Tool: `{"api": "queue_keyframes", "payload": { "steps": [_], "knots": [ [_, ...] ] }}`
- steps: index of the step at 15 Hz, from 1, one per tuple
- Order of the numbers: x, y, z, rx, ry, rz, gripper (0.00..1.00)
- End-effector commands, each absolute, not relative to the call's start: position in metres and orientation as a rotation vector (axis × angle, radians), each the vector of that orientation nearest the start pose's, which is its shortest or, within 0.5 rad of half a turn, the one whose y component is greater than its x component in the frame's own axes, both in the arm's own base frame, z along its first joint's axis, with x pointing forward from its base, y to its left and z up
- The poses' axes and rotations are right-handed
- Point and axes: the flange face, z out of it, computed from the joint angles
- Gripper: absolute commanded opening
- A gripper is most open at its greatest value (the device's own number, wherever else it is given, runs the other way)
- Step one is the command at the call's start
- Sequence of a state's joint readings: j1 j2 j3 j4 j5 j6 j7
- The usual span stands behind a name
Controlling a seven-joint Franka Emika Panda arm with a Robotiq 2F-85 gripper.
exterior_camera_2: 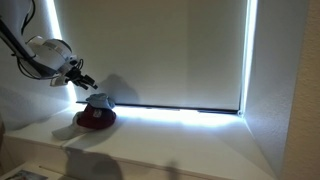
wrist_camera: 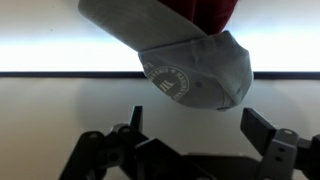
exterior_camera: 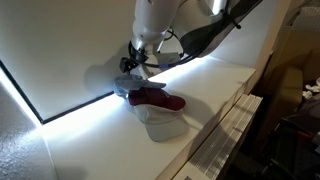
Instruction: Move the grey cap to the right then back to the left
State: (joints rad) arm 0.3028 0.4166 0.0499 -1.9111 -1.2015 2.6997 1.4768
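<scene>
The grey cap's top (wrist_camera: 200,72) is beyond my gripper's open fingers. My gripper should move in, pinch the grey cap's top and lift it clear of the maroon cap.
The grey cap (exterior_camera: 126,86) lies on the white sill against the window blind, on top of the maroon cap (exterior_camera: 157,98). It also shows in an exterior view (exterior_camera_2: 99,99) and in the wrist view (wrist_camera: 200,70), where a round emblem on its fabric faces the camera. My gripper (wrist_camera: 198,126) is open and empty, its two fingers spread just short of the grey cap without touching it. In both exterior views the gripper (exterior_camera: 134,62) (exterior_camera_2: 86,80) hovers close above and beside the cap.
The grey cap (exterior_camera_2: 95,120) (wrist_camera: 205,10) rests on the maroon one. A pale off-white cap (exterior_camera: 160,125) lies in front of them. The blind (exterior_camera_2: 150,50) stands right behind the caps. The sill (exterior_camera_2: 190,140) stretches away from the caps.
</scene>
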Motion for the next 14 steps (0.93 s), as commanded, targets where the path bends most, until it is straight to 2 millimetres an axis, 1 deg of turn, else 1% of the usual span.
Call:
{"api": "queue_keyframes", "payload": {
  "steps": [1,2,3,4,7,8,9,10,13,14],
  "knots": [
    [0.596,0.251,0.303,-3.071,0.164,-1.164,1.0],
    [0.599,0.253,0.298,-3.083,0.134,-1.138,1.0],
    [0.6,0.257,0.285,-3.114,0.011,-1.069,1.0],
    [0.58,0.254,0.275,-3.152,-0.07,-1.009,1.0],
    [0.555,0.247,0.244,-3.26,-0.254,-0.847,1.0],
    [0.57,0.256,0.257,-3.208,-0.151,-0.949,1.0],
    [0.563,0.254,0.247,-3.23,-0.194,-0.902,1.0],
    [0.559,0.252,0.241,-3.241,-0.214,-0.877,1.0],
    [0.558,0.251,0.239,-3.247,-0.23,-0.868,1.0],
    [0.557,0.25,0.243,-3.234,-0.162,-0.92,1.0]
  ]
}}
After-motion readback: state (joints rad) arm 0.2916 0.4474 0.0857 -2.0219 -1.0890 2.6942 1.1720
